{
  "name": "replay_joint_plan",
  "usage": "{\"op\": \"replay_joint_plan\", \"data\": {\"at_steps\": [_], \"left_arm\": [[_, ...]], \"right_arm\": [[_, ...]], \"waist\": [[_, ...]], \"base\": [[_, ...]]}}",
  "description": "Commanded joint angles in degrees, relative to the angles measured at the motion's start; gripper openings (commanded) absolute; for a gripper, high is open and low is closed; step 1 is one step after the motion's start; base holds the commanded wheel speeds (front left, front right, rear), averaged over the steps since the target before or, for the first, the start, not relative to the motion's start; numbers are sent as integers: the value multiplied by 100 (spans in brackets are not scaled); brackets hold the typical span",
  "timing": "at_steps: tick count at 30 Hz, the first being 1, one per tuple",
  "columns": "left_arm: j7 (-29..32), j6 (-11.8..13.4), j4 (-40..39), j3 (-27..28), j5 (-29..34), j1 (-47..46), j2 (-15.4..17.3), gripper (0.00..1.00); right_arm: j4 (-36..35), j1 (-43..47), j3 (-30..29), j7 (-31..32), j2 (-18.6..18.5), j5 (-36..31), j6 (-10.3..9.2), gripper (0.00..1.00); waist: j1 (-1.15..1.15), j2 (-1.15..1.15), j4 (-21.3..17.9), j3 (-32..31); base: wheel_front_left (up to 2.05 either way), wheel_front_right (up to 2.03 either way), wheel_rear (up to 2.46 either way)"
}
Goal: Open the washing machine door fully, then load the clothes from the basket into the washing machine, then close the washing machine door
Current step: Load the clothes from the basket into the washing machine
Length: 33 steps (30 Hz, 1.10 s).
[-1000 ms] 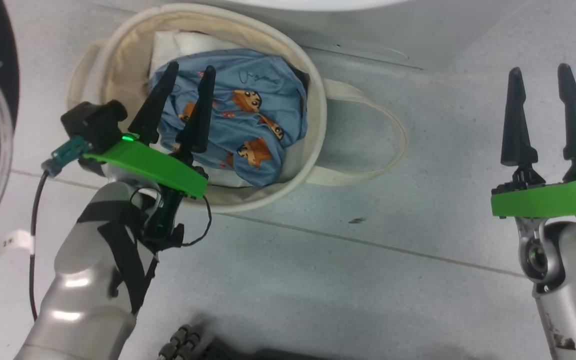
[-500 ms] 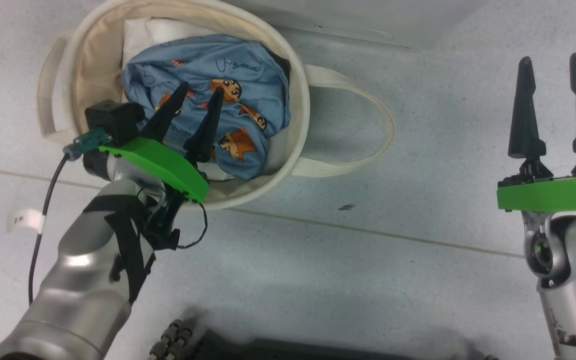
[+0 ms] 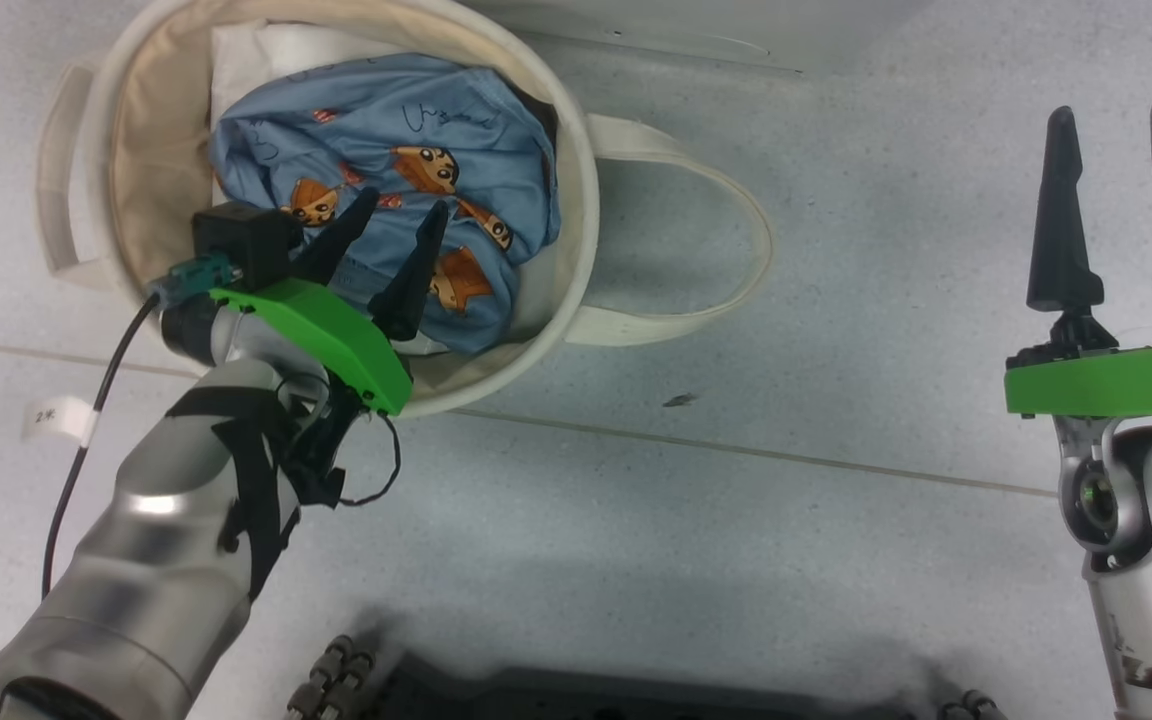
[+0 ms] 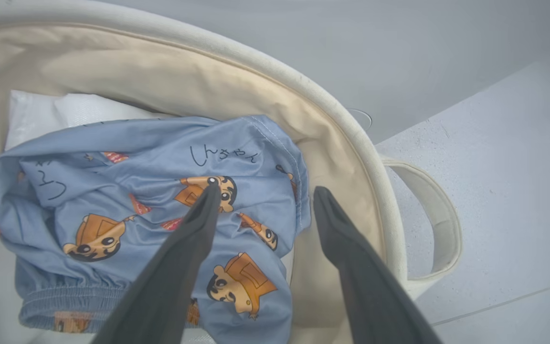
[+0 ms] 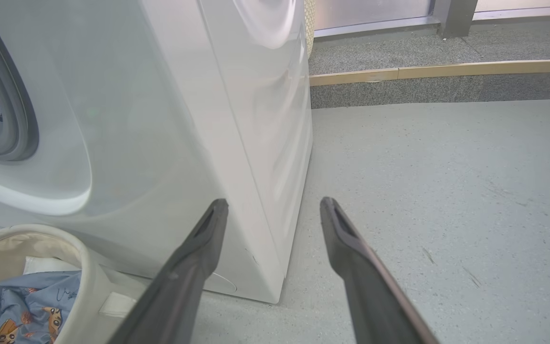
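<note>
The clothes (image 3: 398, 180) will come away together when I lift, and the white padded cloth (image 3: 252, 56) will stay in the basket, because it is spread flat under them.
The basket (image 3: 576, 170), a cream canvas tub, stands on the floor in front of the washing machine (image 5: 160, 119). The clothes (image 3: 406, 120), light blue with orange cartoon faces, lie bunched inside it on a white padded cloth (image 3: 266, 50). My left gripper (image 3: 401, 205) is open and reaches down into the basket, its fingertips just over the clothes (image 4: 127, 181) with nothing held. My right gripper (image 3: 1114, 112) is open and empty over bare floor to the right, near the washer's front corner (image 5: 273, 203). The washer's grey rubber ring (image 5: 22, 119) shows. The washing machine door is out of view.
A loop handle (image 3: 736, 220) of the basket sticks out above the floor to its right. My dark base (image 3: 636, 700) is at the bottom edge. A raised step with a wooden edge (image 5: 447, 71) runs behind the open grey floor right of the washer.
The head camera has shifted, sliding the basket up and left in the picture and the door's rim out of it. My left gripper has sunk deeper into the basket, closer to the clothes.
</note>
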Motion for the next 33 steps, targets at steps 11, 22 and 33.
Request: {"op": "replay_joint_plan", "data": {"at_steps": [11,22,33], "left_arm": [[42,-33,730,-1183,-121,-140,311,100],[461,-33,1007,-2382,-428,-432,361,100],[618,-33,1290,-2946,-506,-900,521,100]], "right_arm": [[-313,119,172,71,87,-94,2,100],[-482,161,158,100,158,-165,2,100],[-680,203,167,114,230,-246,2,100]], "waist": [[0,0,-219,121],[0,0,-357,307],[0,0,-526,541]], "base": [[0,0,0],[0,0,0],[0,0,0]]}}
